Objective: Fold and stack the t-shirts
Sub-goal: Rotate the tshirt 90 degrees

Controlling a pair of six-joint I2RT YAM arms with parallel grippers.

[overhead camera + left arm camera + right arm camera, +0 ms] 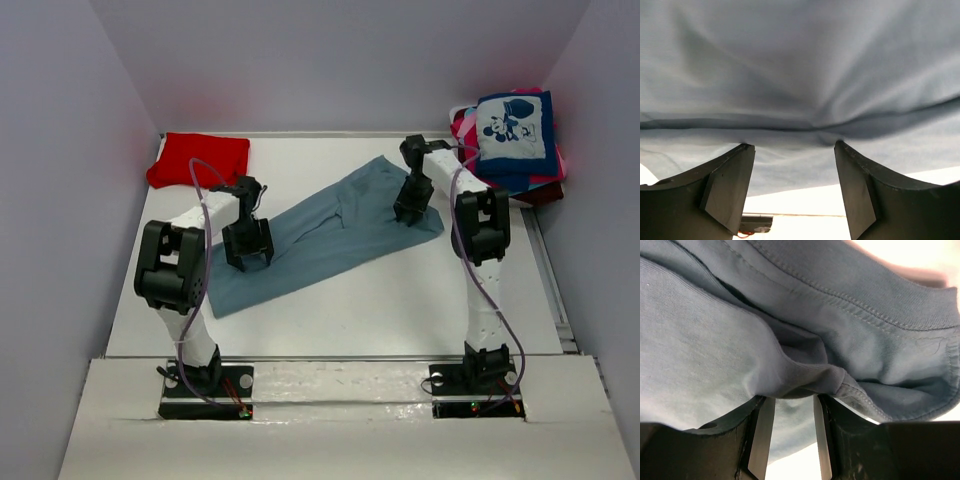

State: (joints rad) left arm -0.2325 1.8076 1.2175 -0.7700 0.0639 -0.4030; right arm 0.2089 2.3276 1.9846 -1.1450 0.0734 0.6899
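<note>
My right gripper is holding the t-shirt's far end. The grey-blue t-shirt lies at a slant across the table, so my left gripper should swing its near end toward the arm bases during that hold.
A grey-blue t-shirt lies spread diagonally across the table. My left gripper stands on its left part. In the left wrist view its fingers are wide apart, tips touching the cloth, nothing between them. My right gripper is at the shirt's right end. In the right wrist view the jaws are narrowed on a bunched fold of the shirt near a stitched hem. A folded red t-shirt lies at the back left. A pile of tees topped by a navy cartoon-mouse one sits at the back right.
Pink and maroon cloth shows under the navy tee in the pile. White walls close the table on the left, back and right. The arm bases are bolted at the near edge.
</note>
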